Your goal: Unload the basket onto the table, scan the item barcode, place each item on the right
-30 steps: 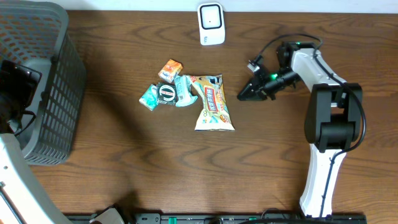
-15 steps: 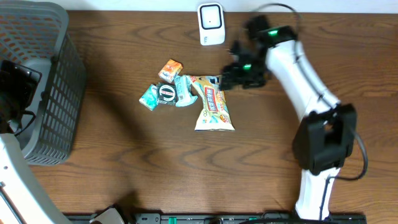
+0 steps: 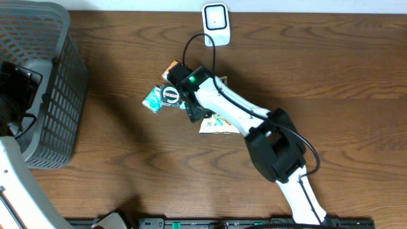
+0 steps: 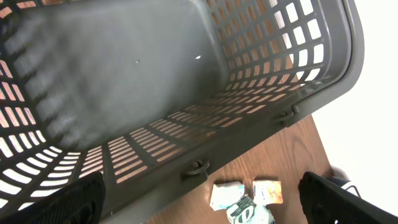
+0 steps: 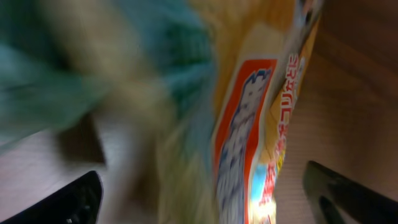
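Note:
The yellow-orange snack bag is bunched up against the pile, its front showing point(image 5: 245, 124). Next, my right gripper pulls it clear and lays it flat with its back up.
Several small snack packs lie in a pile mid-table: an orange packet point(image 3: 173, 69), a teal packet point(image 3: 152, 99), a round-logo pack point(image 3: 170, 95) and a yellow-orange snack bag point(image 3: 219, 122), partly under my right arm. The white barcode scanner point(image 3: 216, 24) stands at the back edge. My right gripper point(image 3: 194, 111) hangs low over the pile, open. In the blurred right wrist view its fingers straddle the snack bag point(image 5: 261, 130) beside something teal point(image 5: 93, 62). My left gripper point(image 4: 202, 202) is open and holds nothing, above the basket's rim.
A grey mesh basket point(image 3: 44, 89) fills the left end of the table, with my left arm point(image 3: 16, 79) over it; its inside point(image 4: 143, 74) holds nothing. The left wrist view also catches the packets point(image 4: 225, 194) on the wood just beyond the basket wall.
My right arm has swung from the right side of the table leftward onto the pile. Its jaws were shut a second ago and now stand open. The left arm has not moved.

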{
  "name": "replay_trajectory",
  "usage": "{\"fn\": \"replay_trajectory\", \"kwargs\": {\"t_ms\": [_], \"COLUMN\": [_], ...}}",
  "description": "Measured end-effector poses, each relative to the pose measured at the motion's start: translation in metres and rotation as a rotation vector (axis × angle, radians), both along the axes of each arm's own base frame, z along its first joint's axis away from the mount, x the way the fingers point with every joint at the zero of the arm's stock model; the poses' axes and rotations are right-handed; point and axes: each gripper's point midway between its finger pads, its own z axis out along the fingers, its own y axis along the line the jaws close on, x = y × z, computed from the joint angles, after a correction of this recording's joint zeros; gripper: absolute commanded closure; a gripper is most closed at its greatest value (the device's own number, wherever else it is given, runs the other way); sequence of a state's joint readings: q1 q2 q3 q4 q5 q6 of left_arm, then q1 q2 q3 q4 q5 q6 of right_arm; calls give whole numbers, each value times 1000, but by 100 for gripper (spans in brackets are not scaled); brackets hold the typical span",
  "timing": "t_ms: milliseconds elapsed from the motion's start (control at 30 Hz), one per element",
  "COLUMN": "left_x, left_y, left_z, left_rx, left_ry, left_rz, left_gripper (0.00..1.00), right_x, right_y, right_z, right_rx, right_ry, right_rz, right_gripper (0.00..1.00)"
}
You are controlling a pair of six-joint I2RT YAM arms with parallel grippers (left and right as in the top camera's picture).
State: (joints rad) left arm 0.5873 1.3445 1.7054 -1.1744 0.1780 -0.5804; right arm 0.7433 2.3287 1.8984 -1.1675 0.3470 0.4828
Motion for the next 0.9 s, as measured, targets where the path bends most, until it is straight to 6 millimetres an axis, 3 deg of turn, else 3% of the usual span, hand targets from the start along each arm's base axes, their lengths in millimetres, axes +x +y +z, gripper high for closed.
{"fn": "replay_trajectory", "kwargs": {"t_ms": [100,133,300,533,633,700,733,800,900], "left_x": [0,0,0,0,0,0,0,0,0], "left_y": [0,0,0,0,0,0,0,0,0], "left_z": [0,0,0,0,0,0,0,0,0], "left_rx": [0,0,0,0,0,0,0,0,0], "left_ry": [0,0,0,0,0,0,0,0,0], "left_rz": [0,0,0,0,0,0,0,0,0], "left_gripper": [2,2,3,2,2,2,3,2,2], "right_x": [2,3,8,22,31,40,46,50,49], "right_y": [-12,-15,-25,-30,-37,-46,-49,-57,-71], "right_z": [-8,-8,-7,18,41,65,87,103,97], "right_rx": [-38,-36,-11,257,454,628,804,977,1172], "right_ry": [12,14,45,164,216,234,252,265,286], "right_rz": [-30,-41,-74,-66,-61,-46,-17,7,10], "right_gripper": [52,67,99,99,99,99,99,99,88]}}
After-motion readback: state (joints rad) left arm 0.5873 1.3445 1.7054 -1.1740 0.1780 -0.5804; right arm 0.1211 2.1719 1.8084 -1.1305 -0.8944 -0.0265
